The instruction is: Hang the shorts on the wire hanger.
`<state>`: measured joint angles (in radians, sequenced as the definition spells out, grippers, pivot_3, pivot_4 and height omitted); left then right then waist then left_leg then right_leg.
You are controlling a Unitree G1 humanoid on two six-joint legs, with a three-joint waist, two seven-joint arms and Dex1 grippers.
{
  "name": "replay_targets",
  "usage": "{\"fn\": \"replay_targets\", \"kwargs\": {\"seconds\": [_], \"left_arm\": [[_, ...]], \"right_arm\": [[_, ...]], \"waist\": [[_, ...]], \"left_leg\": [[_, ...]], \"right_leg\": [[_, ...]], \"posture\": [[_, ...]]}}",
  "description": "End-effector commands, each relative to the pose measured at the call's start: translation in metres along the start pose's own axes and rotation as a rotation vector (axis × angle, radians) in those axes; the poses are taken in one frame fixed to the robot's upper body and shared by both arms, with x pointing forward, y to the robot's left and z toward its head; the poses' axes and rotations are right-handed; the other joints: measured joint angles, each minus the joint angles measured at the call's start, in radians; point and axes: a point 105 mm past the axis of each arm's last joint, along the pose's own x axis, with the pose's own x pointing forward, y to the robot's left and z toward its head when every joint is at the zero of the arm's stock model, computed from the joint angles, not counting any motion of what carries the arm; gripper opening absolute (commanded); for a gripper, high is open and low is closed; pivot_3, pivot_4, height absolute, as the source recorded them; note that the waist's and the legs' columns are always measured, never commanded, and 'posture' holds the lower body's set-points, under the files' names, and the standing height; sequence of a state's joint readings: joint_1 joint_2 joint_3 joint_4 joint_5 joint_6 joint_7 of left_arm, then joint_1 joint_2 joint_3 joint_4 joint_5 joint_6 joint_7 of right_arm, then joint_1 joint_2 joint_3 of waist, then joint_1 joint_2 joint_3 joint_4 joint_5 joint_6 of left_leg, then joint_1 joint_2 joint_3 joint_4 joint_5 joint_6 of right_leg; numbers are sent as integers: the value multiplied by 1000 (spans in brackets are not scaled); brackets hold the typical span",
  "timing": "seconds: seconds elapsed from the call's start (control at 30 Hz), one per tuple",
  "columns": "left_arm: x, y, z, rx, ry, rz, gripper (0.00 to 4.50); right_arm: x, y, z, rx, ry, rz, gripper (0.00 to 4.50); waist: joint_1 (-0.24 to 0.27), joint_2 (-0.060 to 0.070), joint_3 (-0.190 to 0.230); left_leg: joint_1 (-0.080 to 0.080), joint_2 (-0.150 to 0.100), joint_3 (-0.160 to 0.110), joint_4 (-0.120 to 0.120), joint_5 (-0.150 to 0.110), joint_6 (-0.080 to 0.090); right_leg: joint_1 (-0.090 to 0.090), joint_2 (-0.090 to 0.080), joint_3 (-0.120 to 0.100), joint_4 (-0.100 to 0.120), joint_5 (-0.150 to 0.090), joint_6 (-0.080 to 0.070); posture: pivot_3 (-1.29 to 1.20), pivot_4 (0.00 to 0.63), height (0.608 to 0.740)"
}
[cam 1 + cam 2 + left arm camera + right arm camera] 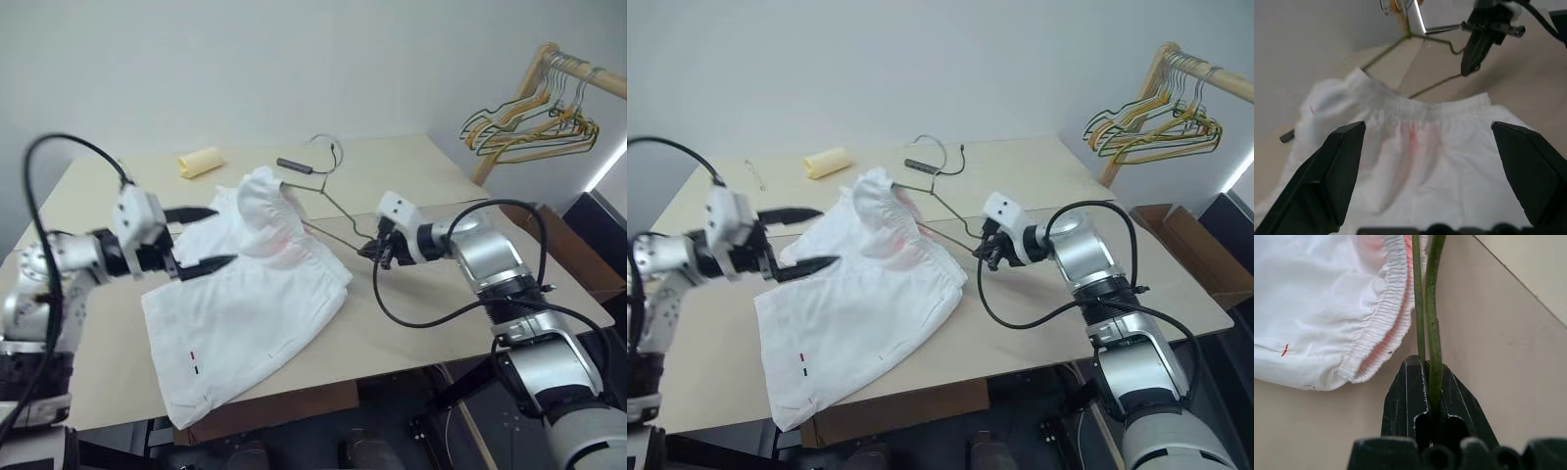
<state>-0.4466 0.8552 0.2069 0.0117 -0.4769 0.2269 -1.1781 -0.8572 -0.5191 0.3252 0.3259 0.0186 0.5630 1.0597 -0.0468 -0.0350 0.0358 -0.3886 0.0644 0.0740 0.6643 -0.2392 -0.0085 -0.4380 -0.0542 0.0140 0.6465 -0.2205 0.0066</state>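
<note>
The shorts' waistband [312,245] is puckered by small gathers [1411,111], so the waistband will stretch out almost straight along the hanger when my right gripper pulls one end of it.
The white shorts [255,304] lie on the table [411,323], their gathered waistband bunched up and raised at the far end. The thin wire hanger [338,211] runs from that waistband out to the right, one end of it lying in the cloth. My right gripper [375,253] is shut on the hanger's wire, just right of the waistband; the right wrist view shows the wire [1434,308] clamped between the pads beside the elastic [1386,308]. My left gripper [225,235] hovers open over the shorts' left side with nothing in it, its fingers [1327,181] spread wide.
A pale yellow roll [200,162] and a short black cable with a dark stick [294,165] lie at the back of the table. A wooden rack with bunched yellow and green hangers [534,122] stands at the right. A cardboard box [1185,245] sits beyond the table's right edge.
</note>
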Motion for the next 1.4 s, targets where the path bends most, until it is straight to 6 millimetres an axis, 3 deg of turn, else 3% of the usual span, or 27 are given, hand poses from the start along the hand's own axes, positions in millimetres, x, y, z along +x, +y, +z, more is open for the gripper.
{"fn": "replay_targets", "kwargs": {"seconds": [0.03, 0.27, 0.53, 0.83, 0.97, 1.3, 1.33, 1.4], "left_arm": [[-10, 19, 23, 76, -40, 29, 4471], [-15, 34, 8, 153, 102, -48, 4471], [-30, 36, -4, 132, 192, -228, 4471], [-19, 36, -18, 86, 239, -294, 4471], [-17, 28, -23, 64, 249, -339, 3596], [-13, 18, -42, 41, 317, -402, 278], [-13, 18, -43, 40, 320, -403, 23], [-13, 18, -44, 40, 323, -406, 23]], "right_arm": [[5, 11, 34, -161, -65, 11, 0], [19, 28, 55, -267, -106, 45, 0], [22, 42, 56, -339, -76, 101, 0], [21, 60, 60, -373, -66, 165, 0], [20, 60, 60, -380, -56, 162, 0], [21, 60, 61, -364, -47, 155, 0], [21, 60, 61, -362, -49, 155, 0], [21, 60, 62, -358, -54, 155, 0]], "waist": [[0, 0, 0], [4, 0, 0], [4, 0, 0], [3, 0, 0], [2, 0, 0], [1, 0, 0], [1, 0, 0], [1, 0, 0]], "left_leg": [[0, 0, 0, 0, 0, 0], [0, 0, 0, 0, 0, 0], [-1, 0, 1, 1, 0, 0], [-2, 0, 0, 3, 0, 0], [-2, 1, 0, 4, 0, 0], [-2, 1, 0, 5, 0, 0], [-2, 1, 0, 5, 0, 0], [-3, 1, 0, 5, 0, 0]], "right_leg": [[0, 0, 0, 0, 0, 0], [0, 0, 0, 0, 0, -1], [-1, 0, -1, 0, 0, -1], [-1, 0, -1, 1, 0, 0], [-1, 0, -1, 2, 0, 0], [-1, 0, -1, 2, 0, 0], [-1, 0, -1, 2, 0, 0], [-1, 0, -1, 2, 0, 0]], "posture": [[28, 0, 740], [42, 0, 740], [22, 0, 740], [1, 0, 740], [-2, 0, 740], [-8, 0, 740], [-9, 0, 740], [-9, 0, 740]]}}
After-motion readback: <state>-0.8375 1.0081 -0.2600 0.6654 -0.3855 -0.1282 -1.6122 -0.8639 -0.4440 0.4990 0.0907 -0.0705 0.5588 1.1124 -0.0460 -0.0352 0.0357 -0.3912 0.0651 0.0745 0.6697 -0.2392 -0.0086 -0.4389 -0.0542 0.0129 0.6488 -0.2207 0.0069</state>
